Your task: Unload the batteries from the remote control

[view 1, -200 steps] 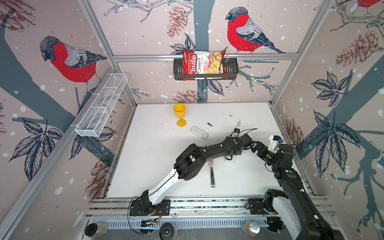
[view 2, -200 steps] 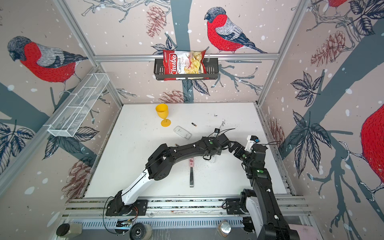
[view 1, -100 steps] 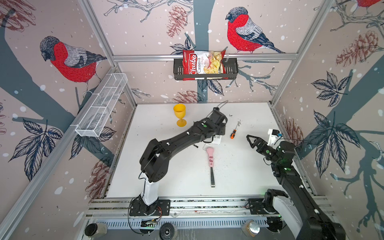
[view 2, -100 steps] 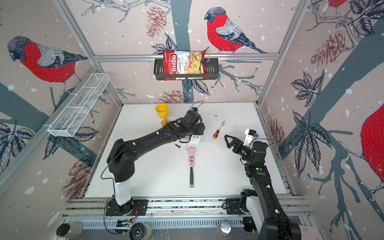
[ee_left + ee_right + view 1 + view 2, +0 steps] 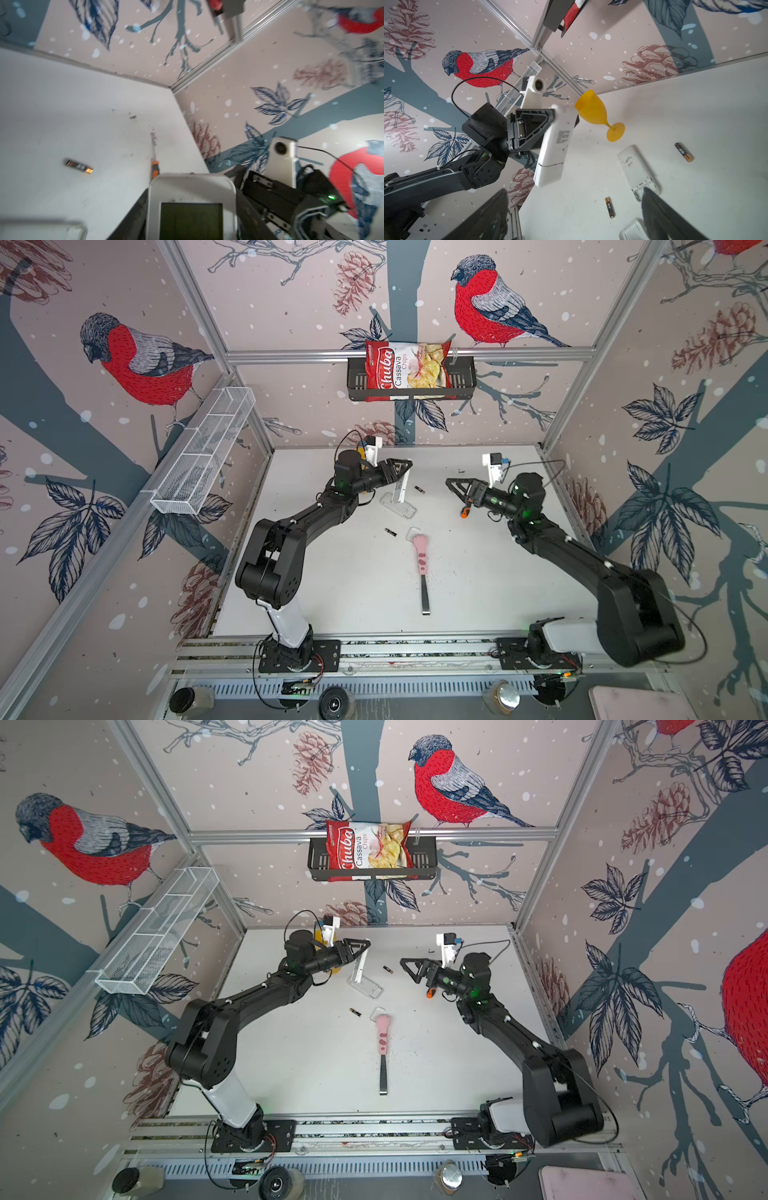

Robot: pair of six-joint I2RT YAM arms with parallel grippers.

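Note:
The lower half (image 5: pixel 400 492) of the remote control hangs free below my left gripper. My right gripper should now move toward the remote control's labelled back (image 5: pixel 562 137) until its open fingers are on both sides of that half.
My left gripper (image 5: pixel 395 473) is shut on the white remote control (image 5: pixel 400 492) and holds it tilted above the back middle of the table. The left wrist view shows its dark screen between the fingers (image 5: pixel 245 207). The remote control's (image 5: pixel 556 145) labelled back shows in the right wrist view. Two batteries lie loose on the table, one (image 5: pixel 419 489) just right of the remote, the other (image 5: pixel 390 532) nearer the front; both top views show them (image 5: pixel 387 969) (image 5: pixel 355 1012). My right gripper (image 5: pixel 456 490) hangs open and empty, facing the remote from the right.
An orange-and-black screwdriver (image 5: pixel 465 512) lies under my right gripper. A clear plastic piece (image 5: pixel 399 509) lies below the remote, and a smaller one (image 5: pixel 413 531) touches a pink-handled tool (image 5: pixel 422 562). A yellow goblet (image 5: pixel 593 112) stands behind my left arm. Walls close in on three sides.
My left arm has swung back from the right side of the table to the back middle, carrying the remote. My right gripper has moved left and stayed open.

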